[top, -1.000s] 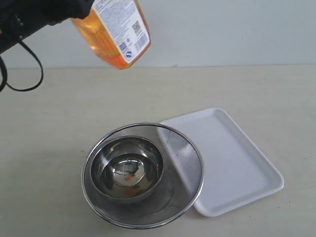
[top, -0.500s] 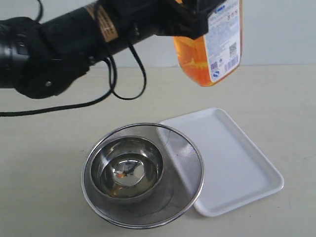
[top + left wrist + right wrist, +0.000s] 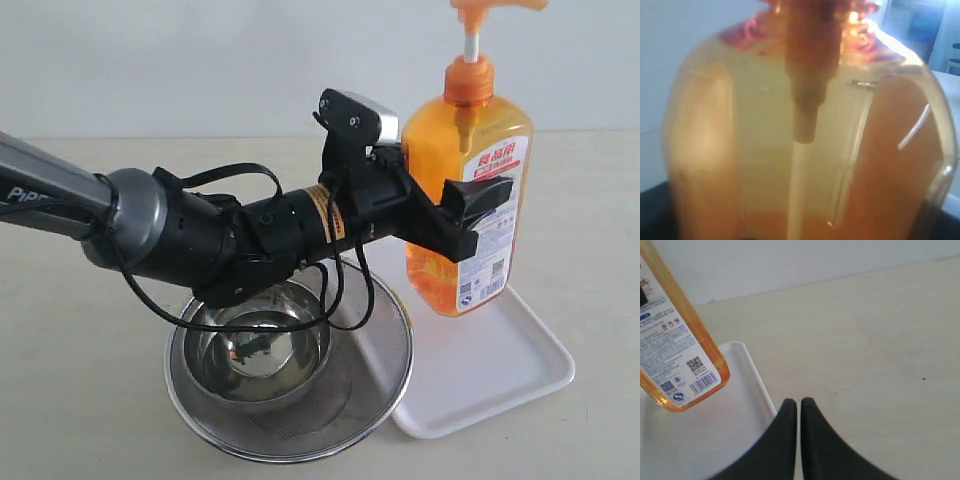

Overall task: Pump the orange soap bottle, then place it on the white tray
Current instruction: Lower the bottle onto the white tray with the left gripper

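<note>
My left gripper is holding the orange soap bottle upright over the white tray's far part, so it should keep lowering it until its bottom rests flat, then let go.
The orange soap bottle stands upright over the far part of the white tray, its pump nozzle at the top edge of the exterior view. My left gripper is shut on the bottle's middle, with one black finger across the label. Whether the bottle's base touches the tray or hangs just above it, I cannot tell. In the left wrist view the bottle fills the picture. My right gripper is shut and empty, well away from the tray and the bottle, out of the exterior view.
A round steel mesh strainer holding a steel bowl sits against the tray's left side. My left arm reaches across above the strainer. Bare beige table lies left of the strainer.
My left arm has swung the bottle from the upper left to the right and lowered it, turning it upright over the tray. The strainer, bowl and tray have not moved.
</note>
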{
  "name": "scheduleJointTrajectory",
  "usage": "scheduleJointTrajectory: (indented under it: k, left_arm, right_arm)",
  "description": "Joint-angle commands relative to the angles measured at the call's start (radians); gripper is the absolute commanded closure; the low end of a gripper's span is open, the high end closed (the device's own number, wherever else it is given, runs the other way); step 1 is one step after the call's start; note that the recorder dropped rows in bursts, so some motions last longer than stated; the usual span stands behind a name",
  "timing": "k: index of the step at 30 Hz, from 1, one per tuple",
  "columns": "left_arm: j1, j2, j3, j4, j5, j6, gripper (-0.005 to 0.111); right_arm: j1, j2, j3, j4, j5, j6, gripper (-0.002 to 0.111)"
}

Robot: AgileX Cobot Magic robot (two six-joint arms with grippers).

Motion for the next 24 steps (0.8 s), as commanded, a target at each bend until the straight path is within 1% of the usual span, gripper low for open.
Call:
scheduleJointTrajectory:
  k: [1, 3, 9, 15, 17, 19, 24]
  left_arm:
    - [-0.004, 0.017, -0.020, -0.038, -0.079, 0.003, 0.102]
    - [-0.004, 0.019, -0.020, -0.038, -0.044, 0.029, 0.102]
    - [-0.004, 0.019, -0.022, -0.049, 0.009, 0.029, 0.102]
    - [-0.004, 0.021, -0.022, -0.042, 0.022, 0.029, 0.102]
    - [-0.004, 0.021, -0.022, -0.040, 0.022, 0.029, 0.095]
    - [-0.004, 0.021, -0.022, -0.038, 0.022, 0.029, 0.083]
    - [-0.004, 0.021, -0.022, -0.038, 0.022, 0.029, 0.046]
  right_arm:
    - [-0.004, -0.004, -0.001, 0.000, -0.013, -0.005, 0.108]
    - [-0.004, -0.004, -0.001, 0.000, -0.013, -0.005, 0.108]
    - [-0.004, -0.004, -0.001, 0.000, -0.013, -0.005, 0.108]
    - [-0.004, -0.004, -0.001, 0.000, -0.013, -0.005, 0.108]
    - [-0.004, -0.004, -0.001, 0.000, -0.013, -0.005, 0.108]
    - [-0.004, -0.004, -0.001, 0.000, -0.013, -0.005, 0.108]
    - [-0.004, -0.004, -0.001, 0.000, -0.013, -0.005, 0.108]
